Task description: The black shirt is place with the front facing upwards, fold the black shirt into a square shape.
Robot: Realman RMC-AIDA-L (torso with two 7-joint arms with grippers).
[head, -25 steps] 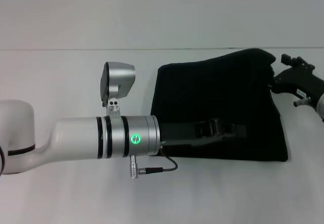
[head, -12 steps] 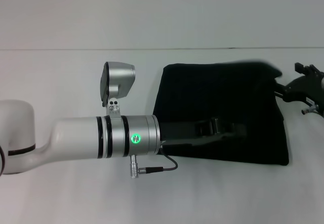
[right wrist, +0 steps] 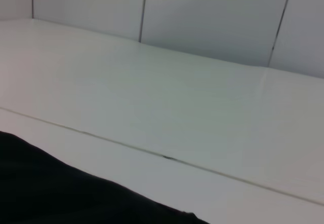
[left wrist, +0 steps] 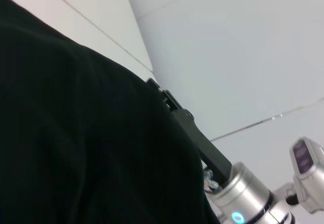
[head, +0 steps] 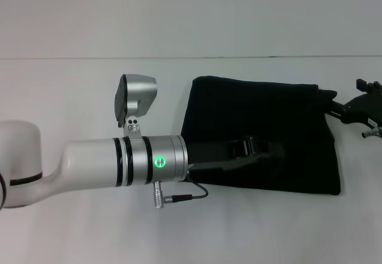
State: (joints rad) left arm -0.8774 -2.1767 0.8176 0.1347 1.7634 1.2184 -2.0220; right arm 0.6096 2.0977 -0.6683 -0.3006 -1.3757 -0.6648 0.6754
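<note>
Next, my right gripper folds the tip inward over the shirt (head: 307, 126), because a small tip of cloth (head: 326, 96) sticks out past the black shirt's far corner.
The black shirt (head: 262, 114) lies folded into a rough square on the white table (head: 89, 91), right of centre in the head view; no print shows. My left arm reaches across from the left, and my left gripper (head: 262, 150) rests low on the shirt's near half, black against black cloth. My right gripper (head: 341, 106) sits at the shirt's far right corner, where a small tip of cloth points toward it. The shirt (left wrist: 76, 133) fills most of the left wrist view, with the right gripper (left wrist: 185, 125) beyond its edge. A strip of the shirt (right wrist: 50, 193) shows in the right wrist view.
The left arm's silver wrist with its green light (head: 160, 162) and a cable (head: 185, 197) hang over the table just left of the shirt. A pale wall (head: 191, 13) rises behind the table's far edge.
The shirt's far right edge, raised a second ago, has come down flat. My right gripper has moved right, off the cloth's top toward the corner. The left arm has barely moved.
</note>
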